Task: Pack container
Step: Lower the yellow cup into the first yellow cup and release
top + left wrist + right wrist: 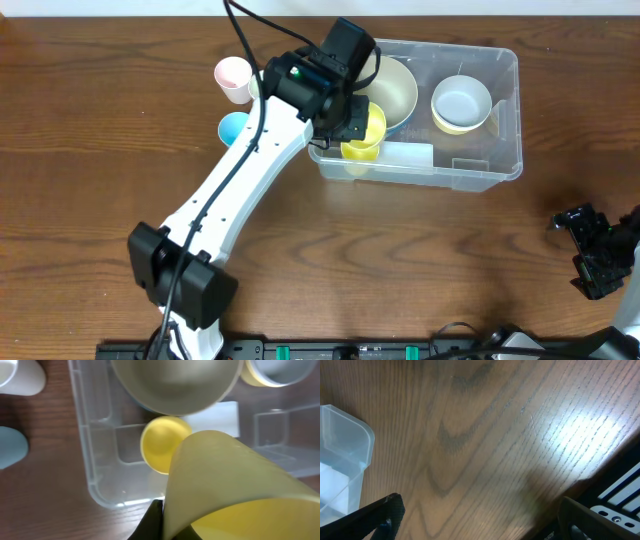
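My left gripper should lower the held yellow cup next until the cups nest, because the held yellow cup's base points down at the opening of the second yellow cup.
The clear container stands at the back right of centre; it also shows in the left wrist view and its corner in the right wrist view. My left gripper is shut on the rim of a yellow cup, holding it over the container's front left corner; the cup fills the left wrist view beside my finger. A second yellow cup sits in the container below it. My right gripper is open and empty over bare table.
In the container are a beige bowl, a yellow bowl with a white inside and a white label. A pink cup and a blue cup stand on the table left of the container.
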Action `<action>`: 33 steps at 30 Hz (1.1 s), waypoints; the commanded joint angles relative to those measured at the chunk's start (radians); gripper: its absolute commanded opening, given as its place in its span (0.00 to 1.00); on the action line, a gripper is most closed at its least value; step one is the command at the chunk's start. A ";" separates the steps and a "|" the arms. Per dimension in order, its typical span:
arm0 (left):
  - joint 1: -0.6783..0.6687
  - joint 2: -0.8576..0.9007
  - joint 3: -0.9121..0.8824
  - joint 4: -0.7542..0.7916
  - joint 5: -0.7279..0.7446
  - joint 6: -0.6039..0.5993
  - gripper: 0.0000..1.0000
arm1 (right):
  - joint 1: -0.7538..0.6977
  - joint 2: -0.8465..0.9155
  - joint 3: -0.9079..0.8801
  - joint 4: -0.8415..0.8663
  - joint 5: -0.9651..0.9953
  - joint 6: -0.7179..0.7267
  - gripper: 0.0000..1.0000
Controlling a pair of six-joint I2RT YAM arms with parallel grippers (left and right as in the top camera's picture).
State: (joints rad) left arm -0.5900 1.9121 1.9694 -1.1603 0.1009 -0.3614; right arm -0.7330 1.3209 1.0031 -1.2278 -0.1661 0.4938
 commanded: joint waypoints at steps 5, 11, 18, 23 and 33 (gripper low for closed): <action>0.003 0.083 -0.002 -0.001 -0.091 0.014 0.06 | -0.008 -0.012 0.000 0.002 -0.006 0.014 0.99; 0.010 0.137 -0.002 0.021 -0.091 0.017 0.06 | -0.008 -0.012 0.000 0.003 -0.006 0.014 0.99; 0.018 0.145 -0.002 0.013 -0.090 0.017 0.06 | -0.008 -0.012 0.000 0.002 -0.006 0.014 0.99; 0.018 0.145 -0.002 0.003 -0.089 0.016 0.06 | -0.008 -0.012 0.000 0.002 -0.006 0.014 0.99; 0.016 0.146 -0.002 -0.026 -0.082 0.010 0.06 | -0.008 -0.012 0.000 0.002 -0.006 0.014 0.99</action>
State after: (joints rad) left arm -0.5762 2.0617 1.9694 -1.1786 0.0227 -0.3614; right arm -0.7330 1.3209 1.0031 -1.2278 -0.1661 0.4938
